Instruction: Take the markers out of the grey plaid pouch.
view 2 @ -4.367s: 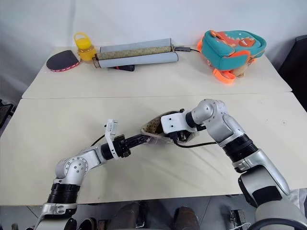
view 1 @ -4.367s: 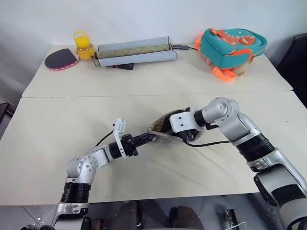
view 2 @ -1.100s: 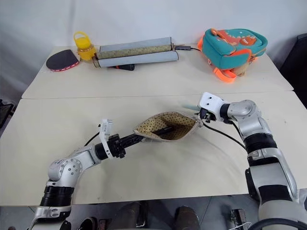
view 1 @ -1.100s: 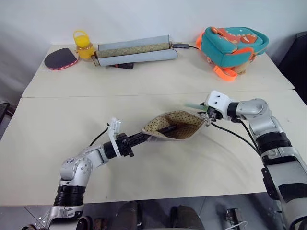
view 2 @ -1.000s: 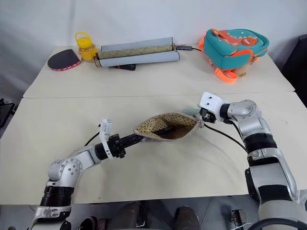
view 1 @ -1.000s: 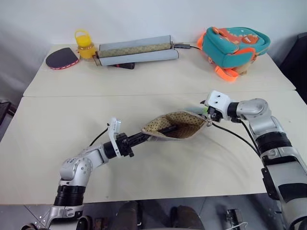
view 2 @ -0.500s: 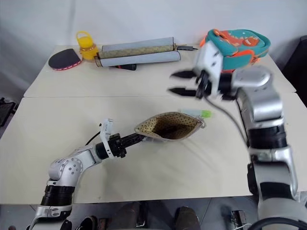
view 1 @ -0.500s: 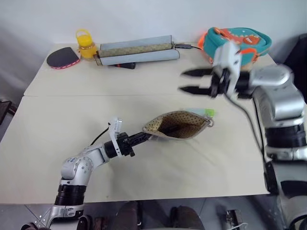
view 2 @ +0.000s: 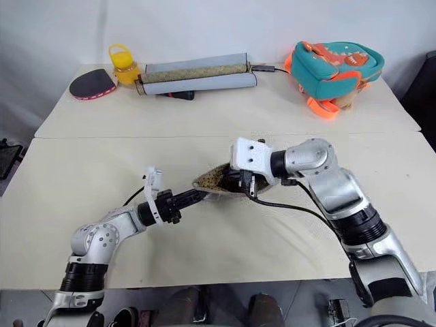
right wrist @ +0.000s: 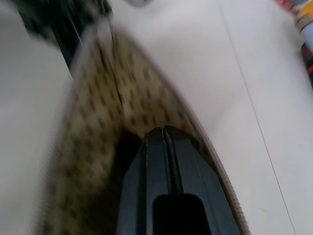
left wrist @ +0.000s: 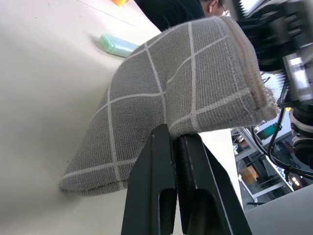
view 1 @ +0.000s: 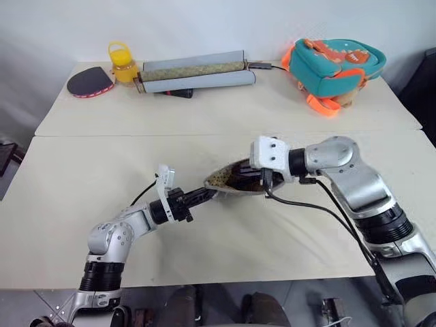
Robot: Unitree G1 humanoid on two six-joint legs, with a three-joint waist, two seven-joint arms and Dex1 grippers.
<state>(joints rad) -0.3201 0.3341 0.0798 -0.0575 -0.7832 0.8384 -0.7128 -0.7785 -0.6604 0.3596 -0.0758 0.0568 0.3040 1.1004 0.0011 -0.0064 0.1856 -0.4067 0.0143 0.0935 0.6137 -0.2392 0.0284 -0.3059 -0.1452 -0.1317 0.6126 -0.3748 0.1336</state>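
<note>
The pouch's opening (view 1: 237,175) has my right gripper in it, shut and empty. I should open the gripper, reach deeper inside (right wrist: 110,188) and close it on the slim red marker.
The grey plaid pouch (view 1: 228,178) lies mid-table, its mouth with the tan dotted lining facing up. My left gripper (view 1: 210,195) is shut on the pouch's left end; the left wrist view shows the fabric (left wrist: 186,83) pinched between its fingers. My right gripper (view 1: 262,182) reaches down into the pouch's mouth. In the right wrist view its fingers (right wrist: 146,161) are pressed together against the lining (right wrist: 142,107), with nothing visible between them. The mint marker (left wrist: 117,45) lies on the table beyond the pouch. The slim red marker is hidden.
Along the back table stand a teal and orange backpack (view 1: 334,65), long grey rolls (view 1: 194,71) with a dark red-and-black object (view 1: 174,93), a yellow jar (view 1: 119,63) and a paddle (view 1: 88,82). A seam (view 1: 136,135) joins the two tables.
My right gripper left the mint marker by the pouch's right end, rose open, then swung down left into the pouch's mouth and shut. The left gripper kept its hold.
</note>
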